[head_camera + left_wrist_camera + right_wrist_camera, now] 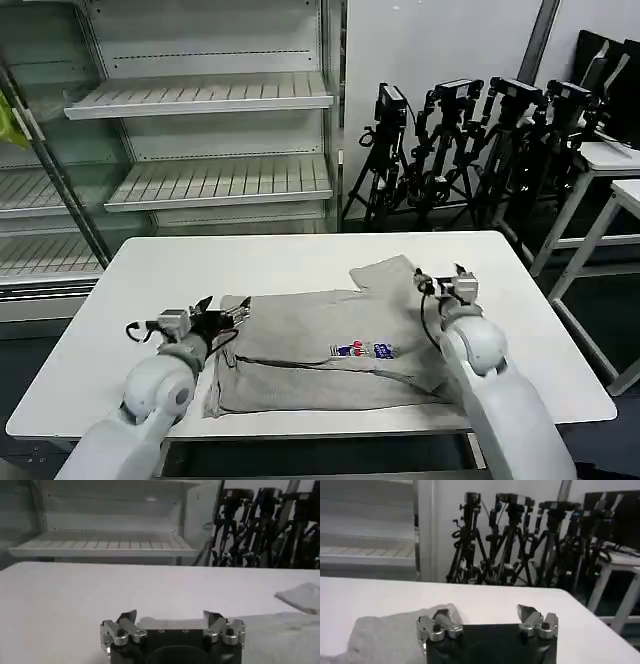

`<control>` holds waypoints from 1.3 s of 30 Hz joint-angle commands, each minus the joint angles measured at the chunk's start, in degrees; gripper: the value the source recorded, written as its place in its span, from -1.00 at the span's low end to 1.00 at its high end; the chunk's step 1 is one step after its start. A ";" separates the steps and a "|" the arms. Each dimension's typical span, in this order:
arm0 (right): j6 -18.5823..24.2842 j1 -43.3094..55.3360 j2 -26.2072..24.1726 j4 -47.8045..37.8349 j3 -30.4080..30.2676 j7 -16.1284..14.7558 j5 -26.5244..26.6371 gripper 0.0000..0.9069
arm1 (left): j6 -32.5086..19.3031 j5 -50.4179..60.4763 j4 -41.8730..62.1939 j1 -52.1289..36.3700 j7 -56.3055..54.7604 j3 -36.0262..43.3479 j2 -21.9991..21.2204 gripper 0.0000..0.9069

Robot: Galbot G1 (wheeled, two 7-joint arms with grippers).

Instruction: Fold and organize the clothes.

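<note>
The shirt's near part (310, 388) is already lying flat in a limp fold. The light grey shirt (300, 320) will bend over double and hide its print when I fold it.
A light grey short-sleeved shirt (320, 345) with a small multicoloured chest print (362, 350) lies partly folded on the white table (150, 270), one sleeve (385, 275) pointing to the back right. My left gripper (222, 312) is open at the shirt's left edge, nothing between its fingers; it appears low over the table in the left wrist view (170, 616), with the shirt (302, 597) off to one side. My right gripper (440, 278) stands open at the shirt's right edge by the sleeve. In the right wrist view (485, 612) grey cloth (390, 632) lies beside one finger.
Behind the table stands a glass-fronted shelf unit (200, 100) with bare white shelves. Several black camera tripods (470, 140) cluster at the back right, next to white side tables (610, 170). Bare tabletop lies behind the shirt and at the left.
</note>
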 commanded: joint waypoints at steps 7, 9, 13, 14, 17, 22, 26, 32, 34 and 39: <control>-0.17 16.55 7.37 -28.48 -4.00 -1.09 -1.73 1.00 | 0.38 -0.87 15.66 -9.88 -1.12 5.56 -1.58 1.00; -0.17 16.68 7.86 -29.37 -4.00 -1.27 -1.72 1.00 | 0.41 -1.13 15.52 -9.32 -1.03 5.52 -1.45 1.00; -0.18 16.80 8.44 -31.22 -3.99 -2.52 -1.59 0.87 | 0.46 1.15 15.35 -8.26 0.36 5.82 -0.95 -0.89; -0.17 16.80 8.46 -31.48 -4.00 -2.80 -1.56 0.58 | 0.45 1.00 15.08 -7.90 0.82 5.85 -0.73 -0.89; -0.14 17.01 8.91 -32.89 -3.85 -3.57 -1.07 -1.00 | 0.45 0.90 14.03 -6.81 1.86 5.79 -0.45 -0.89; -0.27 16.67 9.31 -32.29 -3.23 -3.39 2.99 -1.00 | 0.43 -0.33 11.92 -5.05 3.44 5.25 -0.09 -0.89; -0.20 16.44 9.23 -32.15 -3.17 -3.30 3.08 -1.00 | 0.41 -0.54 10.95 -4.10 5.50 5.02 0.38 -0.89; 1.05 15.58 9.05 -30.68 -3.11 -2.96 3.99 -1.00 | 0.23 -2.73 10.57 -3.74 6.59 4.31 0.23 -0.89; 3.01 15.14 8.87 -30.02 -3.35 -2.97 3.66 -1.00 | -0.48 -4.10 10.43 -3.81 6.58 4.02 0.19 -0.89; 10.16 12.99 7.58 -24.60 -3.35 -3.14 1.86 -1.00 | -1.67 -4.85 8.91 -4.20 7.01 2.79 0.71 -0.89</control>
